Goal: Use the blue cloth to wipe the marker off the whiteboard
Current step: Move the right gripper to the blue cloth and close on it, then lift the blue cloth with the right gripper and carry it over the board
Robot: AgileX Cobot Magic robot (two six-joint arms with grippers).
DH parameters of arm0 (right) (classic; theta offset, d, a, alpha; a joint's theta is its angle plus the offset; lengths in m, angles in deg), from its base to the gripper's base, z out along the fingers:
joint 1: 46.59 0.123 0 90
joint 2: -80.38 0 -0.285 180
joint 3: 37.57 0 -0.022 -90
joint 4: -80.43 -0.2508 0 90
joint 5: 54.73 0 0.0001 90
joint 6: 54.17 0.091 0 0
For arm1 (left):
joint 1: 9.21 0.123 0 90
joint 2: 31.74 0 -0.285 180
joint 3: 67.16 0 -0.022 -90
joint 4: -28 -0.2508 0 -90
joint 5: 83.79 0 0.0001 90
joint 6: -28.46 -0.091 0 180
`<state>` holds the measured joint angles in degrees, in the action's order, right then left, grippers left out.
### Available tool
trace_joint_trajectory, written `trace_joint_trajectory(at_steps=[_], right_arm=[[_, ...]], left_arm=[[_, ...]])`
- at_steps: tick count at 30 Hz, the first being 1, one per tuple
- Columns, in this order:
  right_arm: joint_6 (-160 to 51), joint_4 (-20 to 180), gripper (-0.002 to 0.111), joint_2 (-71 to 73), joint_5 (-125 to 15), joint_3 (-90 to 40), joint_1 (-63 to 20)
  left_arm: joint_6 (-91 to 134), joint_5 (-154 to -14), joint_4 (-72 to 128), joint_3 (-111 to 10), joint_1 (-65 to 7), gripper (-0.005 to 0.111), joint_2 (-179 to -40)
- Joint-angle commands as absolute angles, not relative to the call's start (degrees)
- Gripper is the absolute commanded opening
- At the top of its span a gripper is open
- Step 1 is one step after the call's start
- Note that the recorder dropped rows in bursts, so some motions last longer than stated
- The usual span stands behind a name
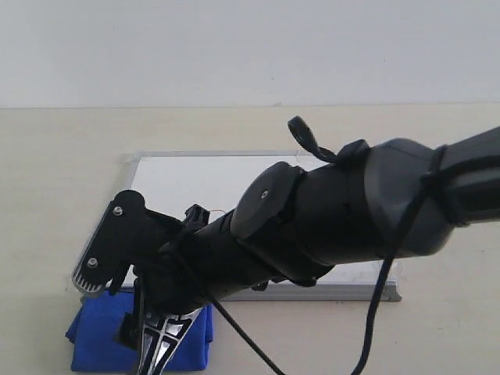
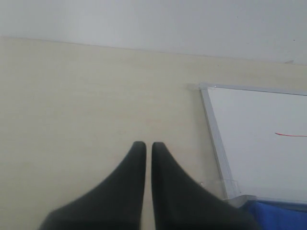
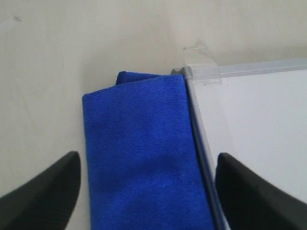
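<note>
My right gripper's open fingers reach across the blue cloth's width (image 3: 144, 139). I should keep going down until the fingers touch its surface (image 3: 151, 187), then close them.
The whiteboard (image 1: 205, 178) lies flat on the table. The blue cloth (image 1: 95, 337) lies folded on the table by the board's near left corner, one edge against the frame. My right arm reaches across the board, and my right gripper (image 1: 154, 350) hangs over the cloth. In the right wrist view my right gripper (image 3: 147, 162) is open, one finger outside the blue cloth (image 3: 144, 143) and the other over the whiteboard (image 3: 259, 120). My left gripper (image 2: 144, 145) is shut and empty above bare table beside the whiteboard (image 2: 259, 120). Part of the red marker (image 2: 290, 135) line shows there.
The pale wooden table (image 1: 55, 156) runs to a plain white wall (image 1: 234, 47) behind. Clear tape (image 3: 201, 52) holds the board's corner down. The right arm's bulk and dangling black cables (image 1: 383, 305) cover much of the board in the exterior view.
</note>
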<state>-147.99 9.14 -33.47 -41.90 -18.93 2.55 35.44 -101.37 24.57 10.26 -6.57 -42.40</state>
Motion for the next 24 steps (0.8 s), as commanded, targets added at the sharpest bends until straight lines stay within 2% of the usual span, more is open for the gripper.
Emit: trace_joint_trajectory(at_steps=[1,24], right_arm=[[-146.3,9.02,0.088,-35.56,-39.48,-20.49,2.57],[-155.13,9.02,0.089,-43.07,-42.98,-20.49,2.61]], left_arm=[[35.23,-100.54,24.97,10.06,-6.48,0.004,-42.17],[35.23,-100.54,24.97,10.06,-6.48,0.004,-42.17]])
